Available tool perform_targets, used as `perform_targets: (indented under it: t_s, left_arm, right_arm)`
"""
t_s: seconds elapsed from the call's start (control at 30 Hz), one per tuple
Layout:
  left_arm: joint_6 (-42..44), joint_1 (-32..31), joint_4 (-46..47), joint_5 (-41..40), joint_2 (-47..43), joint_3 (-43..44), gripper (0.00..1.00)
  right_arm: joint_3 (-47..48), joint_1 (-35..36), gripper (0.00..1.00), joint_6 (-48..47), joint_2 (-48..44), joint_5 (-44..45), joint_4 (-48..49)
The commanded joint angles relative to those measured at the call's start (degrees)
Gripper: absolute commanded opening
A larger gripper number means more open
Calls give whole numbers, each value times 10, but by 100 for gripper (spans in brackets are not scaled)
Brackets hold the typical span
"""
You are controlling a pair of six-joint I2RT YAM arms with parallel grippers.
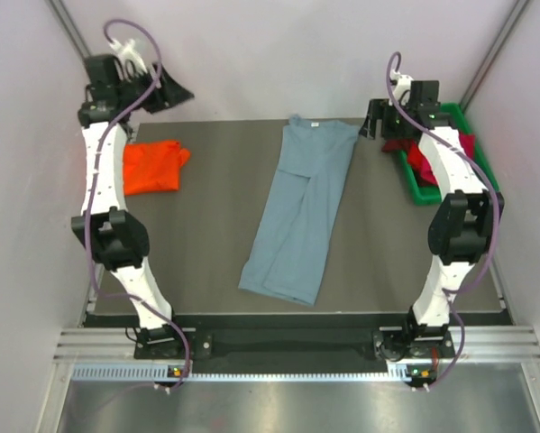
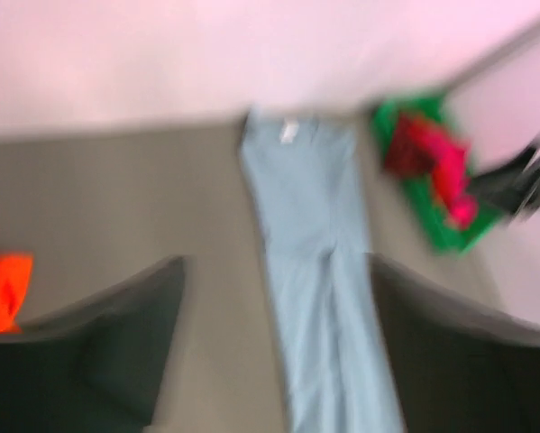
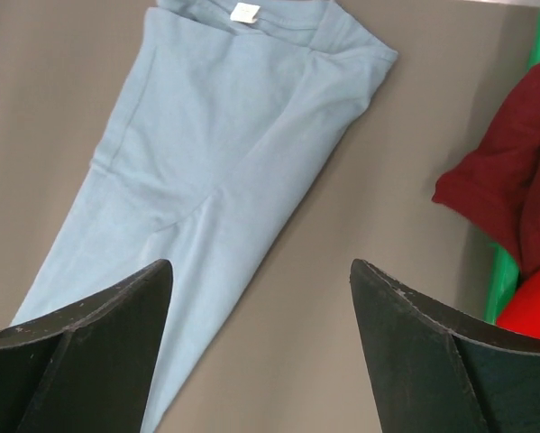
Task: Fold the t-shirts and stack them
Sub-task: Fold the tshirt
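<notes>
My grippers have to straighten the slate blue-grey t-shirt's strip (image 1: 295,221), which lies slanted, before folding it, so my left gripper should take its hem corner (image 1: 246,280) and my right gripper its shoulder.
A slate blue-grey t-shirt (image 1: 298,212) lies folded lengthwise into a long strip down the middle of the table; it also shows in the left wrist view (image 2: 319,271) and the right wrist view (image 3: 215,153). A folded orange-red t-shirt (image 1: 152,165) lies at the far left and shows in the left wrist view (image 2: 1,289). Crimson and red t-shirts (image 1: 427,158) are piled in the green bin (image 1: 472,144). My left gripper (image 1: 166,93) is open and empty, raised at the far left. My right gripper (image 1: 375,122) is open and empty, raised beside the bin.
The green bin stands at the table's far right edge, behind the right arm. White walls close in the back and both sides. The left wrist view is blurred.
</notes>
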Motion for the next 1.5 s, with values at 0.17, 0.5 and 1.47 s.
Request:
perform_targets:
  t_s: [0.17,0.5,1.47]
  left_arm:
    - [-217,23,267,65,-95,4,99]
    - [-311,38,328,106,-160,-184,99]
    - [-158,-128,67,36,-70,-587,65]
  right_arm:
    - [-71,6,84,-26,-120,14,0]
    - [-151,6,87,-2,-147,31,8]
    - [-135,107,86,68,17,13,17]
